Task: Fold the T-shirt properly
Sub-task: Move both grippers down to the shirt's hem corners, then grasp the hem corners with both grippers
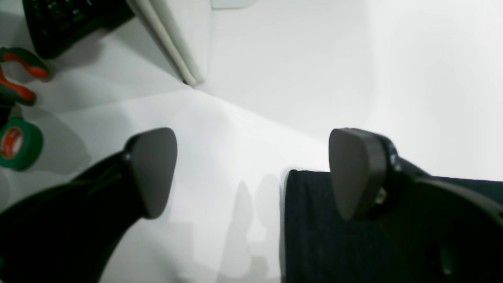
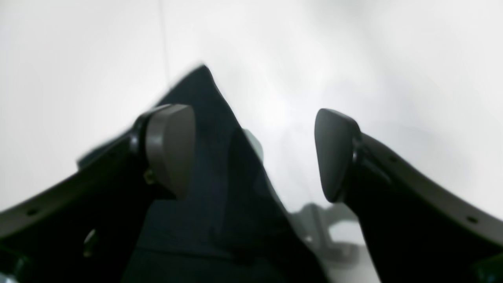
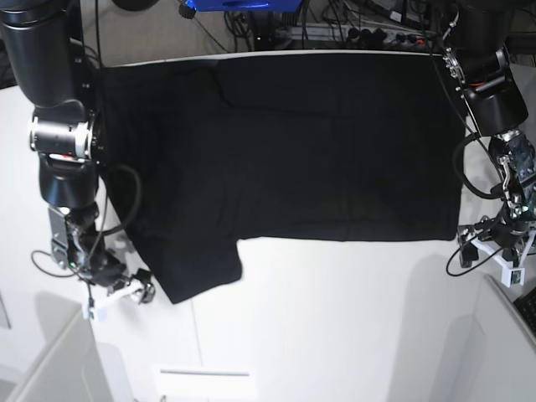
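Note:
The sleeve's edge (image 2: 257, 155) sits inside the open fingers of my right gripper, so I should keep moving in over the sleeve until cloth fills the gap, and then close.
The black T-shirt (image 3: 285, 142) lies spread flat on the white table (image 3: 335, 318), plain side up, with one sleeve sticking out towards the front left. My right gripper (image 3: 132, 291) is open beside that sleeve's tip. In the right wrist view the sleeve cloth (image 2: 224, 177) runs between the open fingers of the right gripper (image 2: 251, 151), closer to the left one. My left gripper (image 3: 490, 244) is open at the shirt's front right corner. In the left wrist view the left gripper (image 1: 253, 173) straddles the cloth's edge (image 1: 314, 228), with its right finger over the cloth.
A green tape roll (image 1: 17, 143), an orange and green hand tool (image 1: 19, 74) and a dark object (image 1: 67, 19) lie beyond the left gripper. Cables (image 3: 335, 25) crowd the table's far edge. A white panel edge (image 3: 507, 318) stands at the front right.

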Robot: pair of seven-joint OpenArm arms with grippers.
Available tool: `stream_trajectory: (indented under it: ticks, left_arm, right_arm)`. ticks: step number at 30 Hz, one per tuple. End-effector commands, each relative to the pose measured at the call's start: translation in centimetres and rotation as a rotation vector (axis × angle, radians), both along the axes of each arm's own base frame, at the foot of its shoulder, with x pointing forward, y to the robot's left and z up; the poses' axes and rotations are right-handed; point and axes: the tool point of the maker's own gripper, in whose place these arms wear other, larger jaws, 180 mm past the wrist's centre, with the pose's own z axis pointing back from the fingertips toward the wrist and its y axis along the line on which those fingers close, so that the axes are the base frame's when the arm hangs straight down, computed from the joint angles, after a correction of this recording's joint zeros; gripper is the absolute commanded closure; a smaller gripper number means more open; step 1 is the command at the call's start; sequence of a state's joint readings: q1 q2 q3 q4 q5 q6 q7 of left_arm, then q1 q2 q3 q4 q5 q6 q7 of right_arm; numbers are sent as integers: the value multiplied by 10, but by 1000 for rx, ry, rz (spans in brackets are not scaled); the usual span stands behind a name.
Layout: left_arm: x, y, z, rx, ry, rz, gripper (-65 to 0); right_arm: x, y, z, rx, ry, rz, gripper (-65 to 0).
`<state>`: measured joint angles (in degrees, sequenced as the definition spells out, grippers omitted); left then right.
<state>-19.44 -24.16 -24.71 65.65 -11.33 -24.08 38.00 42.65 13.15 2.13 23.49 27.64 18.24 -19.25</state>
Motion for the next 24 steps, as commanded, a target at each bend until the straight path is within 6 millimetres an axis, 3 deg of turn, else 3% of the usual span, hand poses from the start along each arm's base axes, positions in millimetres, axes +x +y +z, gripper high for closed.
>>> stream_trajectory:
  ticks: [1, 12, 24]
  left_arm:
    - [9, 9, 28, 30, -71, 1, -587]
    - [-6, 7, 20, 54, -52, -9, -587]
    - [-11, 8, 12, 51, -31, -8, -587]
  right_arm:
    - [17, 0, 25, 9, -70, 0, -441]
    - [-6, 8, -16, 38, 30, -17, -440]
    - [-26, 14, -38, 27, 98, 19, -440]
